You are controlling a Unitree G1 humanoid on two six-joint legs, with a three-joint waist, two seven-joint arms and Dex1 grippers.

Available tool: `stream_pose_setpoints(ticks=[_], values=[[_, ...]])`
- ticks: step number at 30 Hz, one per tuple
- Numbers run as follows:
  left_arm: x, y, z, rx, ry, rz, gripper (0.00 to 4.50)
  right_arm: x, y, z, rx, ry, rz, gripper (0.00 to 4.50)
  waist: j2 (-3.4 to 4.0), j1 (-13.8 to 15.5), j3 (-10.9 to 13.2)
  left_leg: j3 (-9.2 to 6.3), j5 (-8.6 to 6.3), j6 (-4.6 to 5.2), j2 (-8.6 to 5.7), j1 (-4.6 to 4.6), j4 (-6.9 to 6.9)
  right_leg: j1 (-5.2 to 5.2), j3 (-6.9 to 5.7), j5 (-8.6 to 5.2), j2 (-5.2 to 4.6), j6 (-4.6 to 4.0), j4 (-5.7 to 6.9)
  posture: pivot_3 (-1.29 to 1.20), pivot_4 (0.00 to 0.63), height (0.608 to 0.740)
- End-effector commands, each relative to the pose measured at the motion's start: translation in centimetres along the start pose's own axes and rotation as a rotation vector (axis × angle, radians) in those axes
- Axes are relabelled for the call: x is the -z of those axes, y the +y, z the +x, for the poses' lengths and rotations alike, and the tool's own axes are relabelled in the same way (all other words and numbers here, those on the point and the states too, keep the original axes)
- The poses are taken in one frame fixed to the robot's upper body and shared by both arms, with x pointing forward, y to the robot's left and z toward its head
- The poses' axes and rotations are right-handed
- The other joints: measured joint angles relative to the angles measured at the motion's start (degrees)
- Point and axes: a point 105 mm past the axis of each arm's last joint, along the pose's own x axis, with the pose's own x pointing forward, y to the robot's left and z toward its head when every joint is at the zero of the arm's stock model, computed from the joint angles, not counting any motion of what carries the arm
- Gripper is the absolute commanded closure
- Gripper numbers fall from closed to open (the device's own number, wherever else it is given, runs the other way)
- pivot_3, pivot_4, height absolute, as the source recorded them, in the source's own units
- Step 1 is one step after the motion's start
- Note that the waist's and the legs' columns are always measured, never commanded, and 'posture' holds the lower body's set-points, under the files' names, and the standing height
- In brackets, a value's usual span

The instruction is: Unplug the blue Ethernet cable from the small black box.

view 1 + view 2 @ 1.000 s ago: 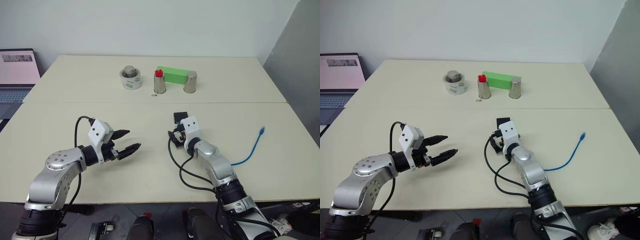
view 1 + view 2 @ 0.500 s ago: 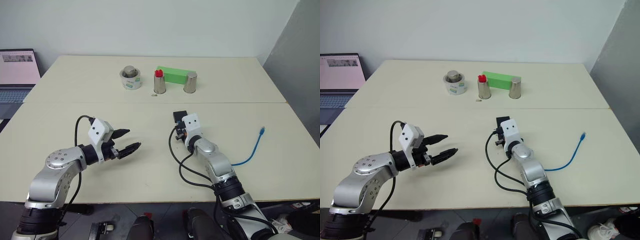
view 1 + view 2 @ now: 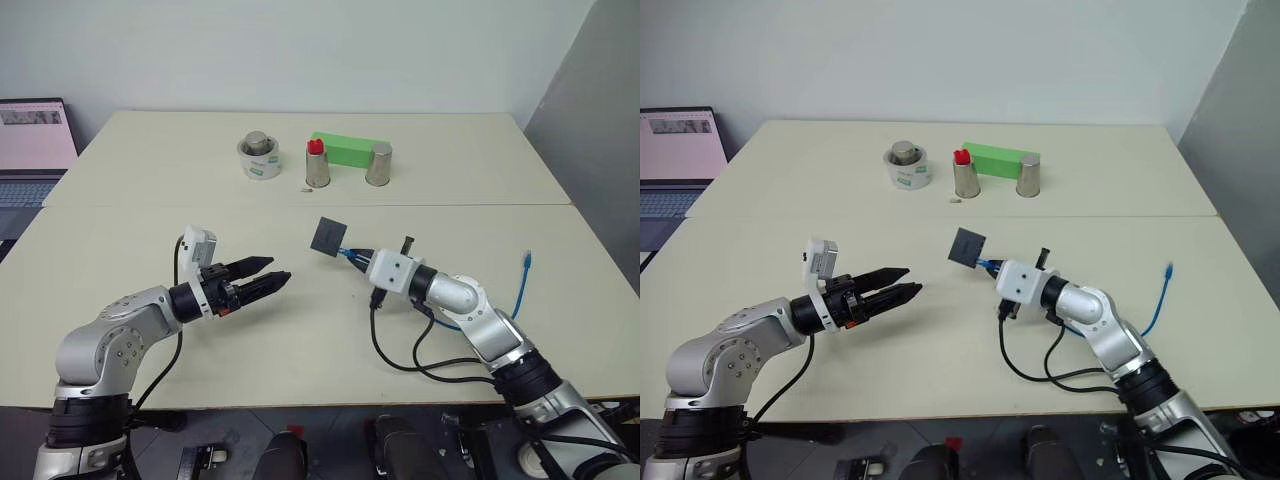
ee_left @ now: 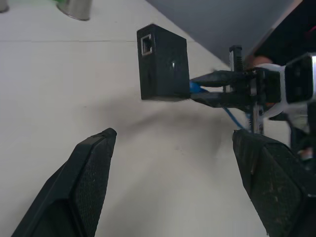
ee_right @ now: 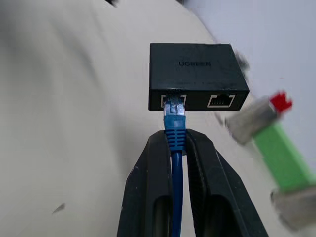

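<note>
The robot's left gripper should hold the box's opposite end [image 3: 321, 231] steady before the pull, because the small black box hangs loose from the plug at my right gripper [image 3: 345, 252].
The small black box [image 3: 329, 236] hangs tilted above the table, carried by the plug of the blue Ethernet cable [image 5: 174, 116], which sits in one of its two side ports. My right gripper [image 3: 352, 254] is shut on the cable just behind that plug. From there the cable runs back under my right arm, and its free end [image 3: 526, 260] lies on the table at the right. My left gripper [image 3: 277, 270] is open, level, and points at the box from the left with a gap between. In the left wrist view the box [image 4: 163, 64] is beyond the spread fingers [image 4: 96, 163].
At the back of the table stand a white tape roll [image 3: 259, 157] with a grey weight, two metal cups [image 3: 319, 168] [image 3: 379, 165] and a green block [image 3: 345, 148]. A laptop [image 3: 30, 140] sits far left. Black arm cables [image 3: 400, 350] loop on the table near the front edge.
My right gripper shut on the cable by the box, rolled over and drew back and up, lifting the box off the table. The left gripper rolled and edged toward the box.
</note>
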Motion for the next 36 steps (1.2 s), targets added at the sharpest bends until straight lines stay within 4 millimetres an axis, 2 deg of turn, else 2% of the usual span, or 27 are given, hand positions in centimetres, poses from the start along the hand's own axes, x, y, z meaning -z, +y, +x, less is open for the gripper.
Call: stream_pose_setpoints(ticks=[1, 11, 15, 25, 27, 31, 33, 35, 36], values=[[-0.8, -0.8, -0.2, 0.052, 0.005, 0.006, 0.50, -1.9, -0.5, -0.2, -0.031, -0.122, -0.148, 4.37, 0.00, -0.09, 0.00, 0.00, 0.00, 0.00, 0.01, 0.02, 0.00, 0.02, 0.01, 0.00, 0.01, 0.00, 0.01, 0.00, 0.150, 0.740], [0.2, -1.8, 0.9, 0.112, 0.048, 0.014, 0.50, -3.1, -0.6, -0.1, -0.045, -0.212, -0.207, 4.37, 0.00, 0.15, 0.00, 0.00, 0.01, -0.01, 0.01, 0.06, 0.01, 0.03, 0.05, 0.01, -0.01, -0.03, 0.05, 0.00, 0.150, 0.740], [0.3, -1.6, 1.2, 0.113, 0.043, 0.016, 1.23, -3.5, -0.5, 0.1, -0.050, -0.232, -0.224, 4.37, 0.00, 0.15, 0.00, 0.00, 0.01, -0.01, 0.01, 0.07, 0.01, 0.03, 0.05, 0.01, -0.01, -0.03, 0.06, 0.00, 0.150, 0.740], [0.2, -2.0, 1.7, 0.159, 0.038, 0.041, 3.52, -4.5, -0.2, 0.4, -0.042, -0.284, -0.254, 4.37, 0.00, 0.21, 0.00, 0.00, 0.01, -0.01, 0.00, 0.06, 0.02, 0.04, 0.05, 0.01, -0.01, -0.04, 0.06, 0.00, 0.150, 0.740], [0.3, -2.0, 1.7, 0.160, 0.040, 0.042, 3.72, -4.5, -0.1, 0.5, -0.048, -0.287, -0.259, 4.37, 0.00, 0.19, 0.00, 0.01, 0.01, -0.01, 0.00, 0.07, 0.01, 0.04, 0.06, 0.01, -0.01, -0.04, 0.07, 0.00, 0.150, 0.740], [0.3, -1.9, 1.6, 0.163, 0.043, 0.043, 3.72, -4.8, 0.6, 0.4, -0.094, -0.315, -0.289, 4.37, 0.00, 0.18, 0.00, 0.00, 0.01, -0.01, 0.00, 0.07, 0.02, 0.04, 0.05, 0.01, -0.01, -0.04, 0.08, 0.00, 0.150, 0.740], [0.4, -1.9, 1.6, 0.164, 0.050, 0.048, 3.72, -4.7, 0.9, 0.2, -0.119, -0.315, -0.281, 3.67, 0.00, 0.19, 0.00, 0.01, 0.01, -0.01, 0.00, 0.07, 0.02, 0.04, 0.06, 0.01, -0.01, -0.04, 0.08, 0.00, 0.150, 0.740], [0.7, -1.8, 1.6, 0.162, 0.064, 0.070, 3.72, -4.4, 1.0, -0.1, -0.145, -0.307, -0.257, 3.39, 0.00, 0.13, 0.00, 0.01, 0.01, -0.01, 0.00, 0.10, 0.01, 0.05, 0.06, 0.01, -0.01, -0.04, 0.08, 0.00, 0.150, 0.740], [0.7, -1.8, 1.7, 0.162, 0.061, 0.080, 3.72, -4.3, 0.9, -0.2, -0.149, -0.301, -0.240, 3.08, 0.00, 0.16, 0.00, 0.01, 0.01, -0.01, 0.00, 0.11, 0.01, 0.05, 0.06, 0.01, 0.00, -0.04, 0.08, 0.00, 0.150, 0.740]])
